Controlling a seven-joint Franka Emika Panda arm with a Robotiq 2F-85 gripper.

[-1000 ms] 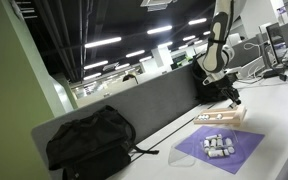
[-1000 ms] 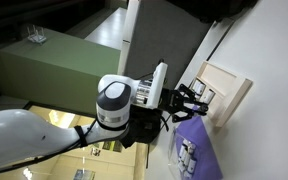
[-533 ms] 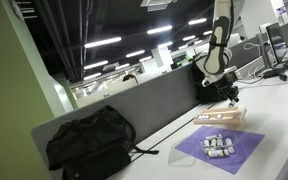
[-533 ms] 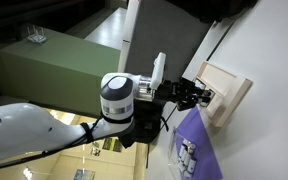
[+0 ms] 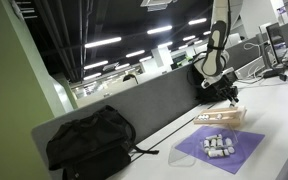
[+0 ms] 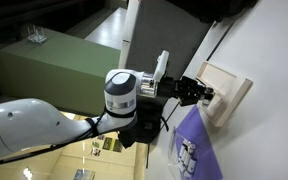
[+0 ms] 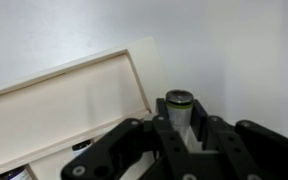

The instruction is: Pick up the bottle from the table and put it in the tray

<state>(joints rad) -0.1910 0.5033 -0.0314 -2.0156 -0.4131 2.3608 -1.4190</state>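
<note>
The grey bottle [image 7: 180, 112] hangs upright by the tray's narrow section, which has room, so I keep moving over and down until it sits inside, then let go.
In the wrist view a small grey bottle [image 7: 179, 112] with a dark cap stands upright between my gripper's [image 7: 180, 135] black fingers, which close against both its sides. It is over the pale table [image 7: 254, 50], just right of the light wooden tray's [image 7: 74, 95] end rim. In both exterior views the gripper [image 5: 229, 96] [image 6: 200, 93] hangs at the tray [image 5: 222, 116] [image 6: 229, 92]. The bottle shows there at the fingertips.
A purple mat [image 5: 220, 150] [image 6: 194, 150] with several small white bottles [image 5: 218, 145] lies on the table beside the tray. A black backpack [image 5: 89, 142] lies along the grey partition [image 5: 149, 105]. Small white bottles sit at the tray's near end [image 7: 14, 173].
The gripper has moved a little toward the tray with the bottle between its fingers. Mat and tray have not moved.
</note>
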